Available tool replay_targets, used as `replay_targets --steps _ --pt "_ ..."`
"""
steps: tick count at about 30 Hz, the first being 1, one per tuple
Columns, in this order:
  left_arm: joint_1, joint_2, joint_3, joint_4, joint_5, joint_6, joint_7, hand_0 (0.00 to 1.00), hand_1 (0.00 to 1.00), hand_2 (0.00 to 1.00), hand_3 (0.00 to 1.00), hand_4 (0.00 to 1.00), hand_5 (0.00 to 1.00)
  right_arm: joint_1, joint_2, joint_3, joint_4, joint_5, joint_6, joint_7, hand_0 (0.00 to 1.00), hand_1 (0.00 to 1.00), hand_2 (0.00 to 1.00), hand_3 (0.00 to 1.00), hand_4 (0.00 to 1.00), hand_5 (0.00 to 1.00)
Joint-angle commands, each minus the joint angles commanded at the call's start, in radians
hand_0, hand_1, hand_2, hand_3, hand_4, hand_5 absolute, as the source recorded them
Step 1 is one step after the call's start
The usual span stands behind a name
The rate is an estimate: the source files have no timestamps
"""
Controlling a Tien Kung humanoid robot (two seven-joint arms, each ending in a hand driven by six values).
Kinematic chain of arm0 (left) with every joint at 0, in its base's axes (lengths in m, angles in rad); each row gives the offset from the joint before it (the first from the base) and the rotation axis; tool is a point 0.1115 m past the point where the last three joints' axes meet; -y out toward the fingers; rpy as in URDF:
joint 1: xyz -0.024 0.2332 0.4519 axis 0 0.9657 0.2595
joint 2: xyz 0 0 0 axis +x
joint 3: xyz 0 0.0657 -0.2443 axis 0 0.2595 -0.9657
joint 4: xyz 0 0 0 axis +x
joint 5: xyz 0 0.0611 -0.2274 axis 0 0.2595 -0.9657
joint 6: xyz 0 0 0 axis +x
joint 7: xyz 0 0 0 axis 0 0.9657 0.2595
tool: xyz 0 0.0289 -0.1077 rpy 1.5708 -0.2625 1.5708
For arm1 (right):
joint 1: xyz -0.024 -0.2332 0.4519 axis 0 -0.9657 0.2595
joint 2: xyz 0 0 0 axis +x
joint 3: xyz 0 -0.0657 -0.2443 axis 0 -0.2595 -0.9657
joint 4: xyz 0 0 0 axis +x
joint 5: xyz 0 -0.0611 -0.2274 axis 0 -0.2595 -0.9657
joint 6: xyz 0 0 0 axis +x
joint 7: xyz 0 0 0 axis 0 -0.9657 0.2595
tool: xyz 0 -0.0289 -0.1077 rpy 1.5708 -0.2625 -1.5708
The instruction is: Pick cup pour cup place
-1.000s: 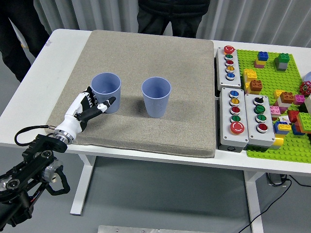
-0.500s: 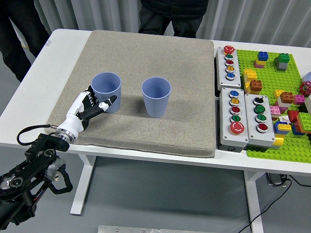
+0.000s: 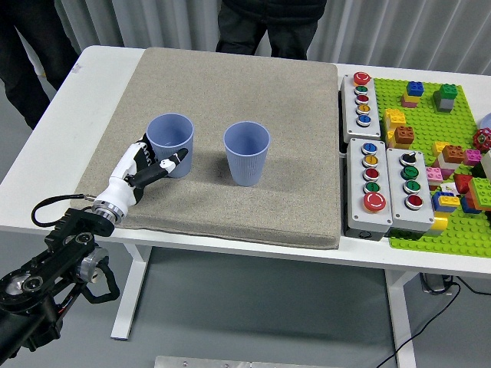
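Observation:
My gripper should expect clear liquid to stream out when I tip the blue cup at my left gripper [image 3: 173, 146], because the cup shows only plain blue inside [image 3: 170, 129].
Two blue ribbed cups stand upright on a grey mat [image 3: 230, 92]. The left cup [image 3: 170, 144] is near the mat's left side, and the right cup [image 3: 247, 152] sits about a cup's width to its right. My left hand [image 3: 149, 167], white and black, reaches in from the lower left. Its fingers are spread around the lower left side of the left cup, touching or nearly touching it, not closed on it. The right arm is out of view.
Button boxes [image 3: 381, 184] lie right of the mat, and a green baseplate [image 3: 430, 115] with several coloured bricks lies beyond them. People in dark clothes [image 3: 265, 27] stand at the far side. A cable [image 3: 50, 205] loops off the table's near left edge.
My left hand has crept slightly forward and right, closer against the left cup. The left cup has shifted slightly right, and the right cup has not moved.

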State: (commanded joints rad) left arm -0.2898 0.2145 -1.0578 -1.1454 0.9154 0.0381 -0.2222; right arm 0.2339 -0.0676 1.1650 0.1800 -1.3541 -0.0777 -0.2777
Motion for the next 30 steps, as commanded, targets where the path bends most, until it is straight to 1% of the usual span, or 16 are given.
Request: replay_targets --steps 12,21,27,28,30 --pt "-0.005 -0.014 0.003 0.024 0.001 0.007 -0.001 0.998 0.971 0.998 0.998 0.792 0.211 -0.004 0.001 0.007 0.0 -0.014 0.003 -0.002 0.676 0.634 0.564 0.57 0.002 0.131" --pt "-0.015 -0.014 0.007 0.025 -0.005 0.012 -0.001 0.998 0.968 0.998 0.998 0.788 0.195 -0.001 -0.001 0.013 0.0 -0.019 0.003 -0.001 0.675 0.634 0.564 0.57 0.002 0.13" --pt "-0.021 -0.016 0.009 0.027 -0.001 0.017 0.0 0.998 0.958 0.998 0.998 0.784 0.189 0.001 -0.002 0.014 0.0 -0.018 0.003 0.001 0.676 0.634 0.564 0.57 0.002 0.13" --pt "-0.022 -0.017 0.01 0.027 0.002 0.018 0.0 0.995 0.924 0.998 0.998 0.783 0.185 0.001 -0.002 0.015 0.0 -0.019 0.003 0.001 0.676 0.634 0.564 0.57 0.002 0.131" --pt "-0.022 -0.018 0.01 0.025 0.007 0.023 -0.001 0.995 0.924 0.998 0.998 0.783 0.185 0.001 -0.002 0.016 0.0 -0.021 0.003 0.0 0.676 0.634 0.564 0.57 0.002 0.131"
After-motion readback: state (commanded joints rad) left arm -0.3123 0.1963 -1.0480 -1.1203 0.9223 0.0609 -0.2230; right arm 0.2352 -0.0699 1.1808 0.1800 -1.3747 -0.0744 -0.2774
